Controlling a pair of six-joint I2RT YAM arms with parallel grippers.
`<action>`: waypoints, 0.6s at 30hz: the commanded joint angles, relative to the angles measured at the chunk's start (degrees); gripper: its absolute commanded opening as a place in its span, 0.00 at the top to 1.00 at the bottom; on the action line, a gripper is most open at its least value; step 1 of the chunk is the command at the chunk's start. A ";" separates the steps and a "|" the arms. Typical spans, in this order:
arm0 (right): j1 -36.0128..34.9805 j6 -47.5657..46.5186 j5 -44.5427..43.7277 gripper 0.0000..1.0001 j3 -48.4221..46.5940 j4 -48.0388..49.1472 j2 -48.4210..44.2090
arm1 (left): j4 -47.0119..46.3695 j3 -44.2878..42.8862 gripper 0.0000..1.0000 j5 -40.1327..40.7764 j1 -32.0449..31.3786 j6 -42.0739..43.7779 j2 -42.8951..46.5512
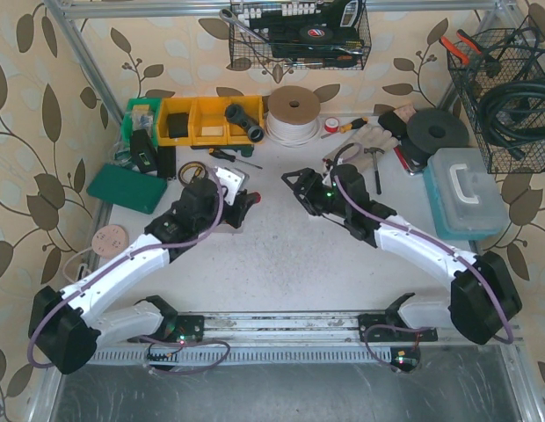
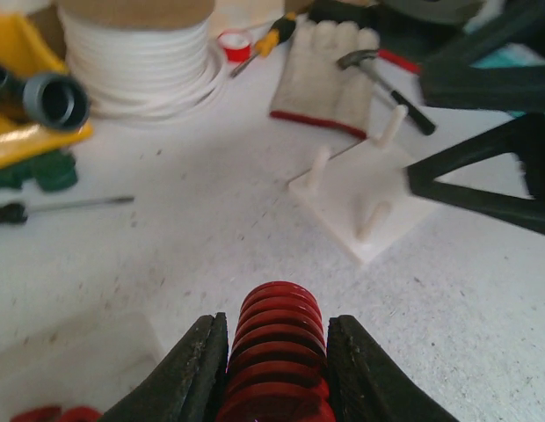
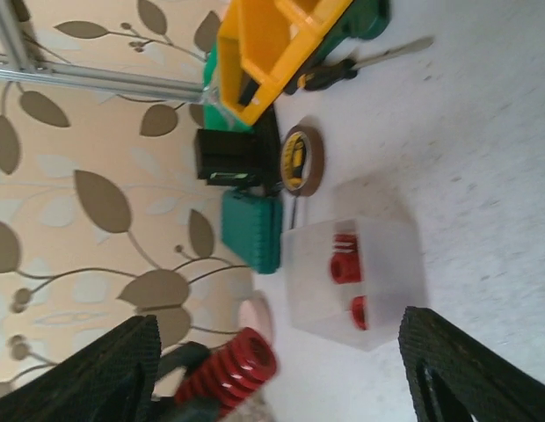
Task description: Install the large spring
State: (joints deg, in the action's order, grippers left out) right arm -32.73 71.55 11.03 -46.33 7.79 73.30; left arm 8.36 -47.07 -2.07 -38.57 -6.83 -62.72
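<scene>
The large spring point(image 2: 278, 362) sticks out along my left gripper's fingers and the plate's pegs stand straight up, so next my right gripper grips the large spring's loose end point(image 2: 279, 297) crosswise.
The large spring point(image 2: 277, 352) is a thick red coil, and my left gripper point(image 2: 277, 327) is shut on it, holding it well above the table; the coil's end pokes out past the fingertips. A white plate with three upright pegs point(image 2: 343, 189) lies ahead of it to the right. My right gripper point(image 3: 281, 325) is open with nothing between its fingers, and its black fingers point(image 2: 483, 176) hover well above the table. From the right wrist the same spring point(image 3: 233, 374) shows at lower left. In the top view the left gripper point(image 1: 246, 204) and right gripper point(image 1: 294, 183) face each other mid-table.
A translucent box point(image 3: 356, 281) with small red springs sits beneath the left gripper. A spool of white cord point(image 1: 293, 114), yellow bins point(image 1: 207, 119), a glove point(image 2: 321, 75) and a hammer point(image 2: 378, 75) lie at the back. A green case point(image 1: 127, 187) is at left, a pale blue toolbox point(image 1: 461, 189) at right.
</scene>
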 commanded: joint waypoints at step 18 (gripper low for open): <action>-6.69 21.18 0.81 0.35 -1.31 12.91 4.45 | -25.37 7.47 1.00 -6.43 -4.86 22.37 6.15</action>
State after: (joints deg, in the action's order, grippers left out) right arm -39.22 89.91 10.79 -48.75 18.31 77.97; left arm -11.14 -39.88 -5.93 -42.87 9.61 -59.22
